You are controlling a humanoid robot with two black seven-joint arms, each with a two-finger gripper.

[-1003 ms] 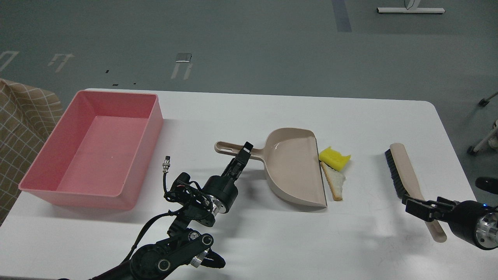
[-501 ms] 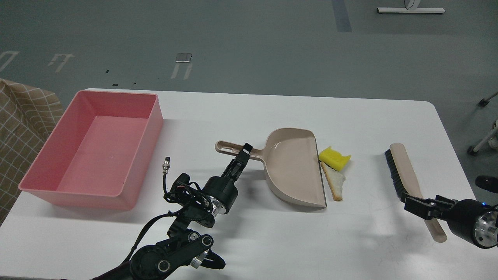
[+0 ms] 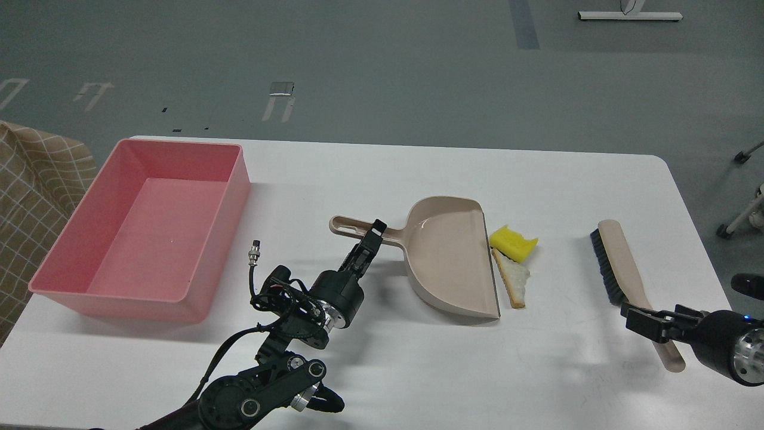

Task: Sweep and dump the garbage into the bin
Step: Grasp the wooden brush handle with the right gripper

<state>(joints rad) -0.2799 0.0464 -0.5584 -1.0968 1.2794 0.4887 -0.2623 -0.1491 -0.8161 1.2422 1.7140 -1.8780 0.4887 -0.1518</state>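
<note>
I have the dustpan's open edge [image 3: 492, 259] lying flat against the yellow chunk and bread slice [image 3: 513, 245], so both will slide in over it when I push the brush.
The garbage lies mid-table: a yellow spongy chunk [image 3: 513, 243] and a triangular white bread slice [image 3: 515, 279], both touching the open right edge of the beige dustpan [image 3: 452, 257]. The pink bin [image 3: 65, 254] stands empty at the left. My left gripper [image 3: 374, 233] sits on the dustpan's handle [image 3: 349, 226], its fingers closed around it, with the pan resting flat. My right gripper [image 3: 656, 318] is low over the handle of the beige brush [image 3: 621, 263] with black bristles. Its fingers stand apart on either side of the handle.
The white table [image 3: 382, 173] ends in a rounded corner at the right, close to the brush. A checked cloth [image 3: 30, 197] hangs just left of the bin. The grey floor lies beyond the far edge.
My right gripper has stayed nearly still over the brush handle. The left gripper, dustpan, garbage and brush have not visibly moved.
</note>
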